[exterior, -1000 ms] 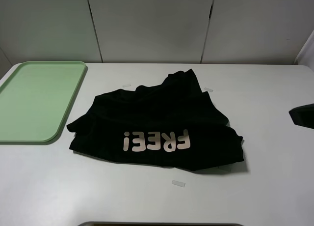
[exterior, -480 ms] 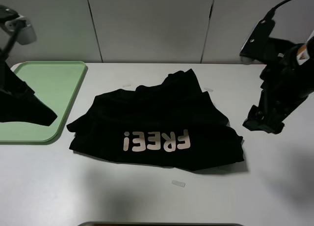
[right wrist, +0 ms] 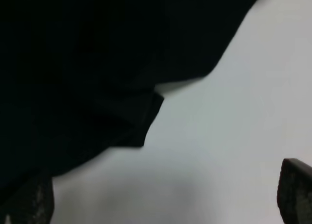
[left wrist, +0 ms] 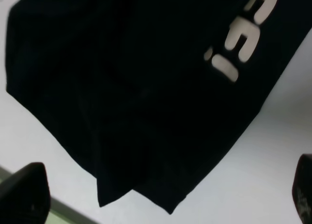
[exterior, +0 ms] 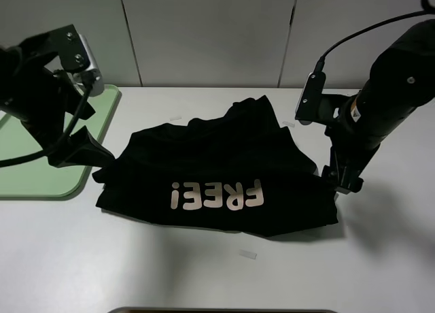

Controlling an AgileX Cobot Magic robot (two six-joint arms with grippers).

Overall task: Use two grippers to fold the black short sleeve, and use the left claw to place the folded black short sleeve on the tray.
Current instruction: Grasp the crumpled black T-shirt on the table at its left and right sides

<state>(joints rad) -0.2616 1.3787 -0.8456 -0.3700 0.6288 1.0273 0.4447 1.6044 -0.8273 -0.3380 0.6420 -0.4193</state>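
Observation:
The black short sleeve's side edge (right wrist: 145, 119) points between the open fingers of my right gripper. I keep moving inward until those fingers can close on the cloth just inside (exterior: 315, 201).
The black short sleeve (exterior: 217, 170) lies crumpled on the white table with "FREE!" printed on it, reading upside down. The green tray (exterior: 27, 170) sits at the left, with nothing on it. My left gripper (exterior: 87, 152) hovers at the shirt's left sleeve edge, between the shirt and the tray. The left wrist view shows it open (left wrist: 163, 195) over the shirt's corner (left wrist: 146, 87). My right gripper (exterior: 344, 181) is at the shirt's right edge. The right wrist view shows it open (right wrist: 161, 197) over the shirt's hem (right wrist: 73, 63). Neither gripper holds anything.
Small clear tape pieces lie on the table in front of the shirt (exterior: 247, 254) and behind it (exterior: 175, 118). A grey panelled wall (exterior: 204, 34) stands behind the table. A dark edge (exterior: 224, 311) shows at the table's front.
Both arms have come into view and moved inward and down. The left gripper left the tray area for the shirt's left edge. The right one closed in on the right edge.

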